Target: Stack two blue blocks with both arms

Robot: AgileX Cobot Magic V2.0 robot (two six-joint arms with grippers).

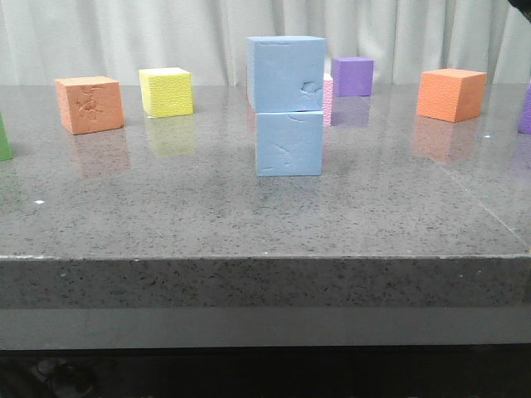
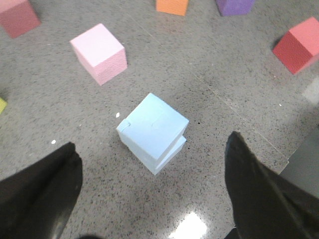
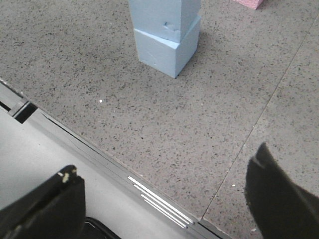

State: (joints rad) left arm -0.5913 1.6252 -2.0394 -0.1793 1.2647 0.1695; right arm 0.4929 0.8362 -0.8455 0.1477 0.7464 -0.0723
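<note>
My left gripper is backing toward the table's front edge point(image 1: 124, 258) and should keep going until it is clear of the stack, because the upper blue block point(image 1: 286, 76) is resting on the lower blue block.
Two pale blue blocks stand stacked in the middle of the table: the upper blue block point(image 1: 284, 72) rests on the lower blue block point(image 1: 288, 143), slightly offset and turned. The stack also shows in the left wrist view point(image 2: 153, 128) and in the right wrist view point(image 3: 166, 30). My left gripper point(image 2: 152, 189) is open and empty, above the table a little short of the stack. My right gripper point(image 3: 167, 194) is open and empty over the table's front edge, well back from the stack. Only a dark bit of one arm shows in the front view.
Other cubes stand around: orange point(image 1: 90, 104), yellow point(image 1: 166, 90), purple point(image 1: 352, 75), orange at right point(image 1: 450, 94), pink behind the stack point(image 2: 99, 53), red point(image 2: 299, 45). A green piece point(image 1: 4, 139) sits at the left edge. The table's front edge point(image 3: 99, 154) runs under my right gripper.
</note>
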